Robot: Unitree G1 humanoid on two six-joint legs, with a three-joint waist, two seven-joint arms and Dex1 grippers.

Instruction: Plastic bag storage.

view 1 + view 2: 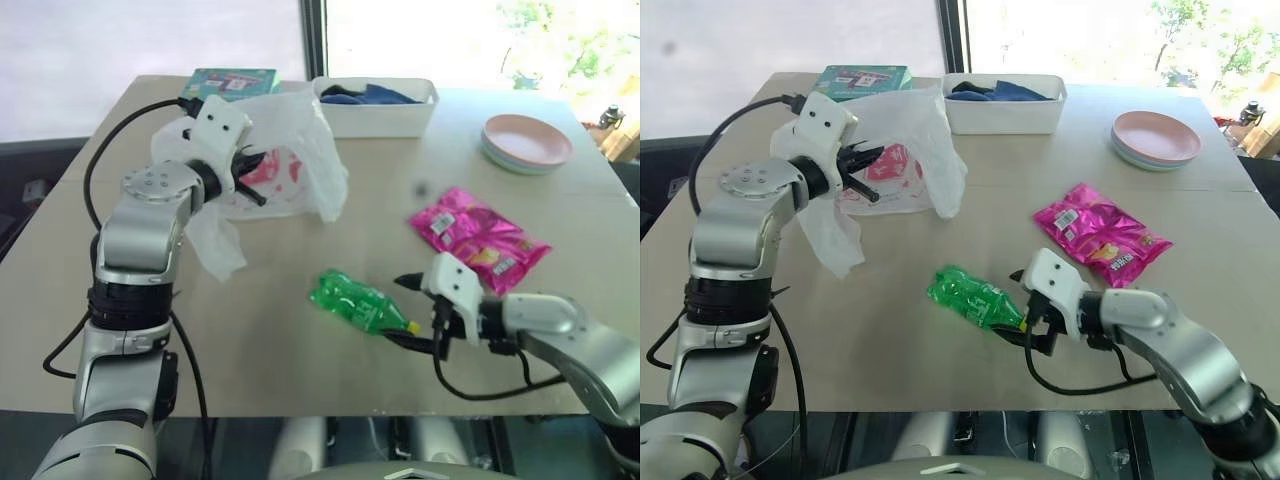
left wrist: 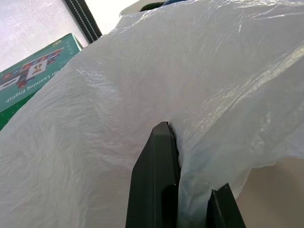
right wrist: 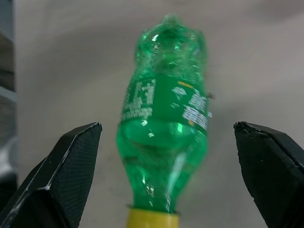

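I expect the shiny pink snack packet (image 1: 476, 235) to crease where it is gripped and stick out when I lift it, because it looks puffy next to its flat end (image 1: 531, 254).
The plastic bag (image 1: 305, 150), thin, crinkly and translucent white, is lifted off the table's far left part, and something red shows through it. My left gripper (image 2: 193, 155) is shut on a fold of the bag; one black finger (image 2: 156, 180) presses into the film. A green plastic bottle (image 1: 355, 300) with a yellow cap (image 3: 151, 218) lies on its side near the table's front middle. My right gripper (image 3: 166, 126) stands open with its fingers on either side of the bottle's cap end, not touching it.
A pink snack packet lies right of the bottle. A white tub (image 1: 375, 120) with dark blue cloth stands at the back, beside stacked pink plates (image 1: 527, 142). A green box (image 1: 232, 82) sits behind the bag. The table's front edge (image 1: 400, 410) is close to the right arm.
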